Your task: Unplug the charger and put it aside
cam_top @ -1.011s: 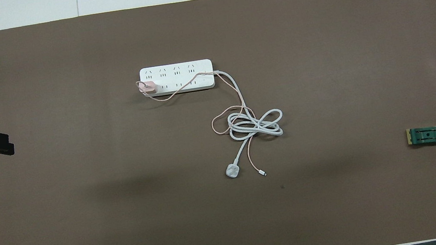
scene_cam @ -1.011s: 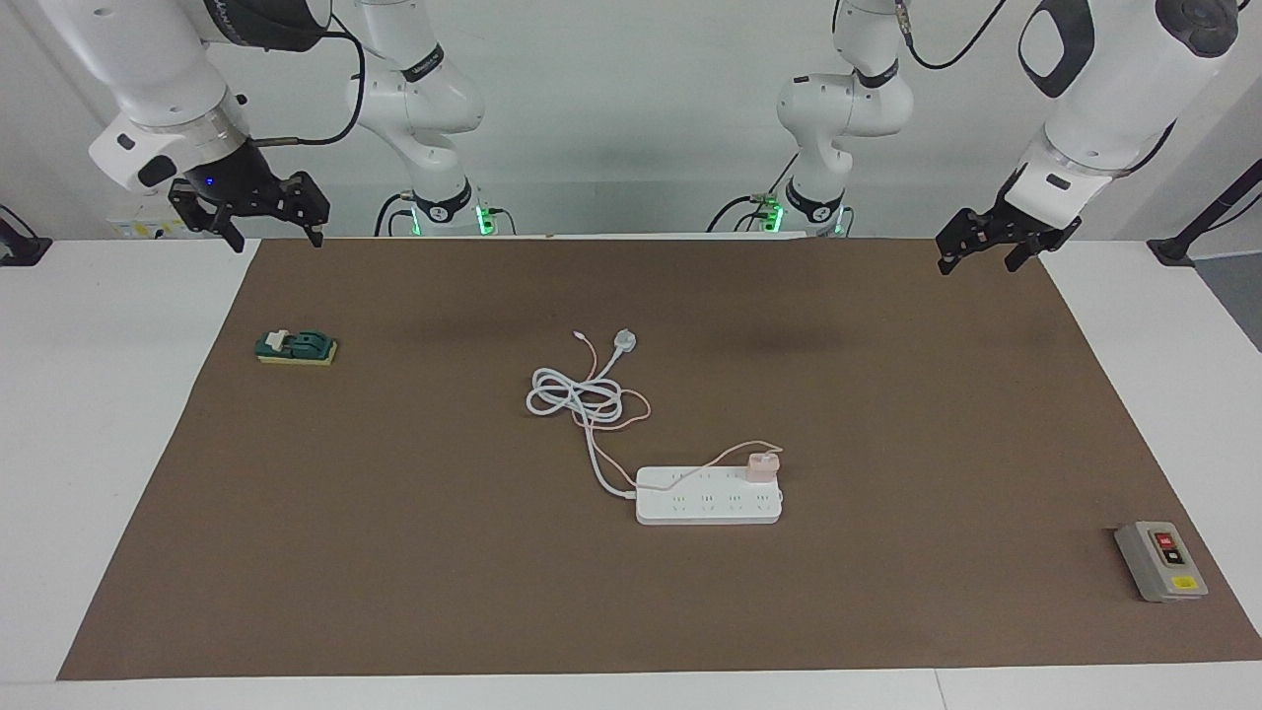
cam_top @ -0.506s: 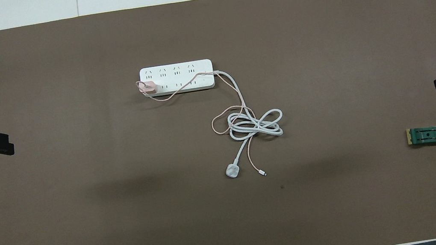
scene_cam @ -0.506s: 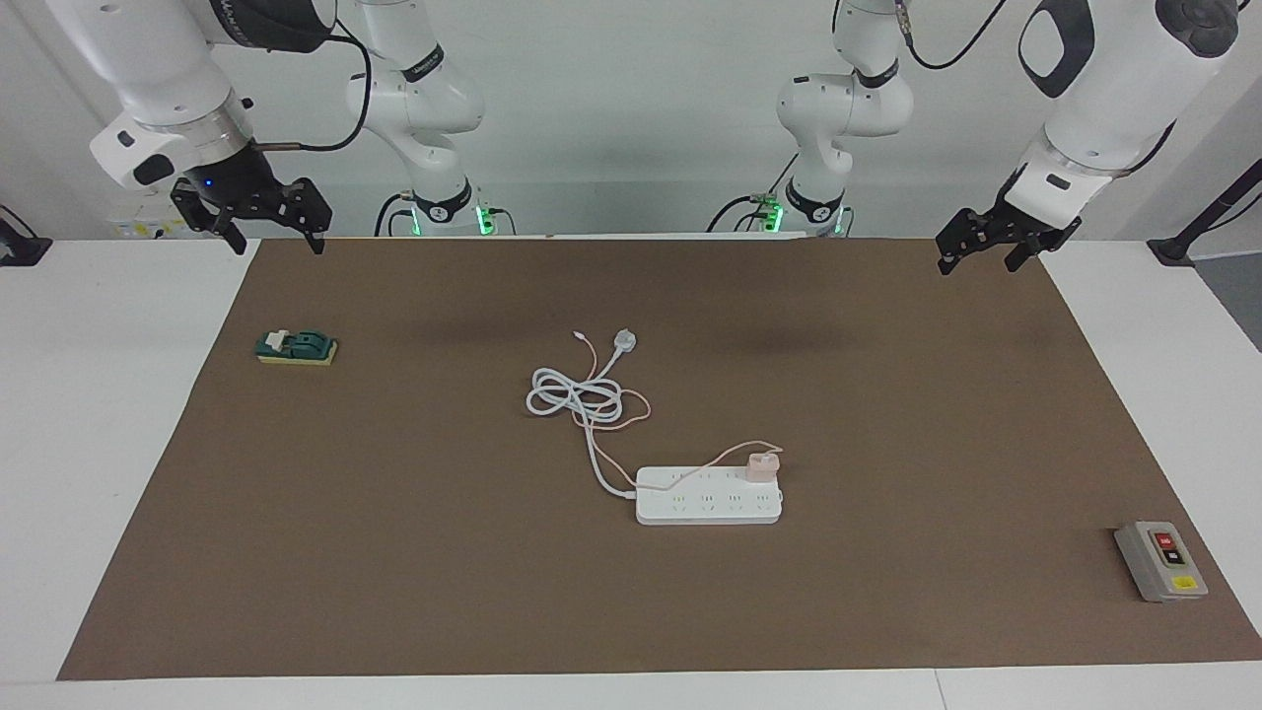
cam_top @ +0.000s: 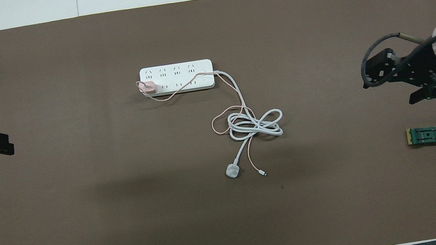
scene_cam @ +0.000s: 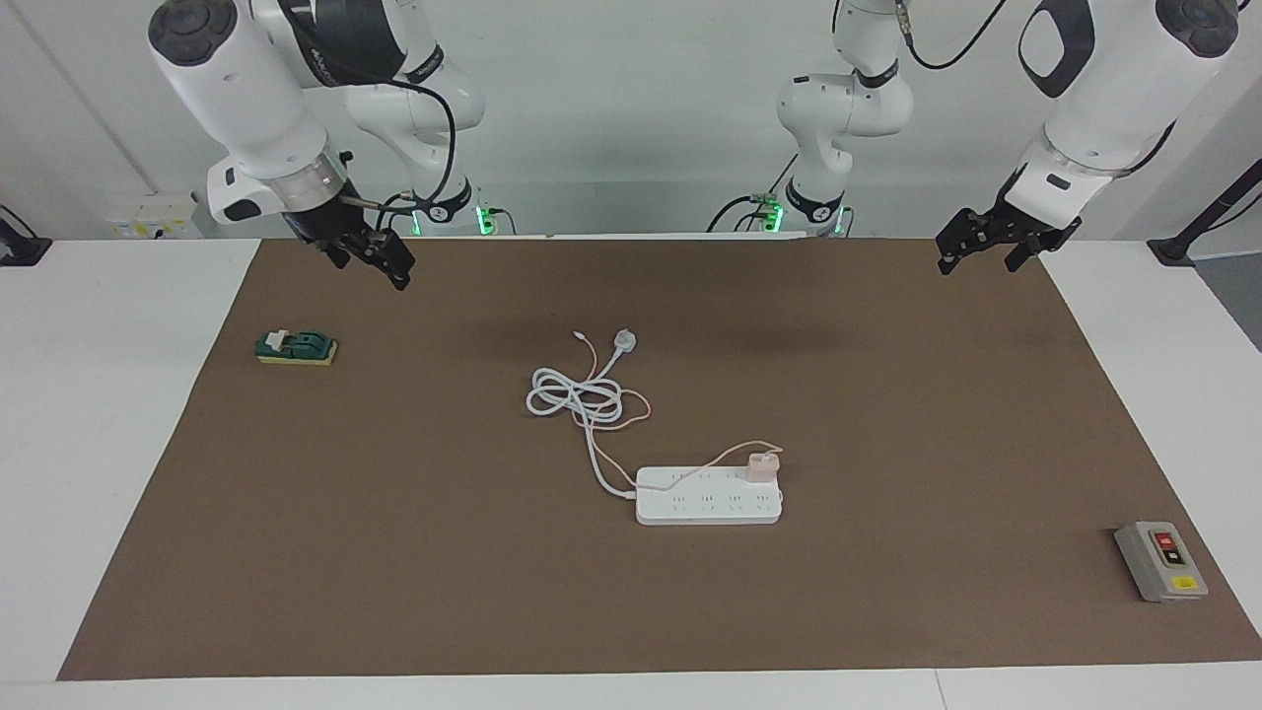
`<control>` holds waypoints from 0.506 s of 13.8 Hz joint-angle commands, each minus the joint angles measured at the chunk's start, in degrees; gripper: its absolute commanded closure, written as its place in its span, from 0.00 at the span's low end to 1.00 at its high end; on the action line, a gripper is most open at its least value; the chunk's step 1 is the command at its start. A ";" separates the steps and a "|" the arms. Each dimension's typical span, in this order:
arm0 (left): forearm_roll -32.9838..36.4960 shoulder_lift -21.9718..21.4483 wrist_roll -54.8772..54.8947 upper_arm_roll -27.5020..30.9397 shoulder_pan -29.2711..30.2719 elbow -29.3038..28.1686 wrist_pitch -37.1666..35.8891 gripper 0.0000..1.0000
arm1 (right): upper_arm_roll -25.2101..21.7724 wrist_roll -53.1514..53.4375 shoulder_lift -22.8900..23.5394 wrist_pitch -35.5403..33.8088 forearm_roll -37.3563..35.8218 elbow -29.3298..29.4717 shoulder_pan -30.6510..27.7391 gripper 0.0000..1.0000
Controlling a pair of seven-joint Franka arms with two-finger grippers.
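My gripper will carry the charger aside, and the pink cable [cam_top: 178, 91] should straighten and leave the white cord coiled, since a slack loop [cam_top: 214, 123] shows beside the coil.
The charger [scene_cam: 762, 466], a small pale pink cube, sits plugged into the white power strip [scene_cam: 708, 496] at the strip's end toward the left arm. It also shows in the overhead view [cam_top: 148, 87], on the strip [cam_top: 177, 78]. Its thin pink cable [scene_cam: 725, 456] runs along the strip into the coiled white cord [scene_cam: 577, 394]. My right gripper [scene_cam: 373, 268] is open and empty, up over the right part of the mat, about midway between front and back, well away from the charger; it also shows in the overhead view [cam_top: 389, 84]. My left gripper [scene_cam: 976, 258] is open and waits over the middle of the mat's edge at its own end.
The strip's white plug [scene_cam: 624, 341] and the pink cable's tip lie nearer to the robots than the coil. A green block on a yellow pad [scene_cam: 296, 346] lies toward the right arm's end. A grey switch box [scene_cam: 1161, 560] lies toward the left arm's end.
My right arm has swung in from the mat's edge at its own end toward the middle, and its gripper has turned. The left arm, charger and strip have not moved.
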 commanded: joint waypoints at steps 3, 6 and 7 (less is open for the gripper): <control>0.60 -1.15 0.16 0.25 -0.28 -0.96 0.36 0.00 | 0.02 25.60 8.02 10.68 11.73 0.37 5.87 0.00; 0.60 -1.15 0.24 0.25 -0.29 -0.96 -0.34 0.00 | -0.07 35.02 12.85 19.03 20.69 0.54 8.52 0.00; 0.60 -1.23 0.07 0.25 -0.46 -1.05 -0.96 0.00 | 0.02 37.57 14.35 21.15 22.72 0.81 9.48 0.00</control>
